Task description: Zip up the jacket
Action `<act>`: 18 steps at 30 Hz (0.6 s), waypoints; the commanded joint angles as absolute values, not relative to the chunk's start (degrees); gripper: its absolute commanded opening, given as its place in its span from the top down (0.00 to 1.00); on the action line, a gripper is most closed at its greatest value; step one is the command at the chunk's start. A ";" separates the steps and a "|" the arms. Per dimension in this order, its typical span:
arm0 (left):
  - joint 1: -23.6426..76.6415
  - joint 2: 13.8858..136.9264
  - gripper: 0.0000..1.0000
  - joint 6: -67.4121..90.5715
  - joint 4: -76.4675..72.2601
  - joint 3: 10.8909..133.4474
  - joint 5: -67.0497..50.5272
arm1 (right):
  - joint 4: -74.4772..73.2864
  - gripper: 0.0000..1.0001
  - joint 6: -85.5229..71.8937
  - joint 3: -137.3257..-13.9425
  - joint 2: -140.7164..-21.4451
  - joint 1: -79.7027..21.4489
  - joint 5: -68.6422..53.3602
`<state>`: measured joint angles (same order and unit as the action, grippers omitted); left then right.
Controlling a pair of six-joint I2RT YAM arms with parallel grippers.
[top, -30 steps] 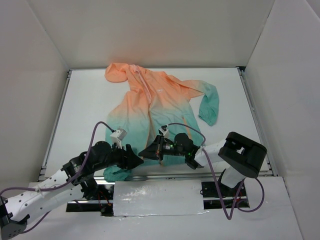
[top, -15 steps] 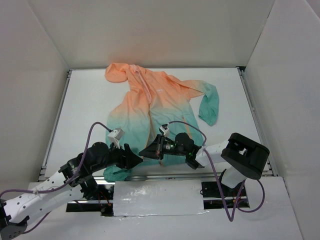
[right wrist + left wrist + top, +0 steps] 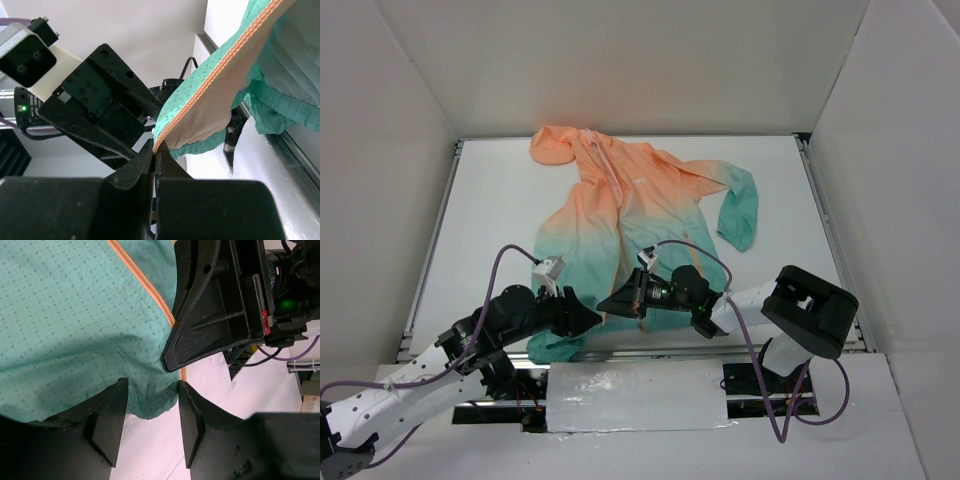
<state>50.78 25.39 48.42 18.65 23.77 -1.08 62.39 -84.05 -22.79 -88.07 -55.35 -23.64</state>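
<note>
Next, I close my left gripper on the teal hem (image 3: 154, 402) beside the zipper edge's bottom end (image 3: 158, 145) before I open my right gripper and move it away, because my right gripper covers that end.
The jacket (image 3: 630, 210) lies flat on the table, peach-orange at the hood and teal at the near hem. Its orange zipper (image 3: 142, 282) runs down the teal front. My right gripper (image 3: 605, 303) is shut on the bottom end of one zipper edge (image 3: 215, 70) and lifts that hem corner (image 3: 200, 117) off the table. My left gripper (image 3: 593, 319) is open just beside it. In the left wrist view its fingers (image 3: 112, 415) straddle the teal hem edge (image 3: 150, 402) of the same front panel, without closing on it.
White walls close in the table (image 3: 500, 210) on three sides. A metal rail (image 3: 650, 352) runs along the near edge under the hem. The right sleeve (image 3: 738, 212) lies out to the right. The two grippers are nearly touching.
My left gripper has drawn back slightly to the left. My right gripper holds the zipper end in the same place.
</note>
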 commanded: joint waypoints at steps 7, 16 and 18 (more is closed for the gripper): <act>50.98 25.49 0.48 48.87 14.24 23.38 -1.67 | 69.61 1.00 -83.23 -22.68 -88.95 -54.84 -25.14; 50.98 26.02 0.59 48.78 12.83 22.85 -2.81 | 68.91 1.00 -82.88 -22.68 -88.86 -54.84 -24.87; 50.98 26.01 0.70 48.69 12.83 22.85 -2.99 | 68.91 1.00 -82.97 -22.59 -89.12 -54.84 -24.79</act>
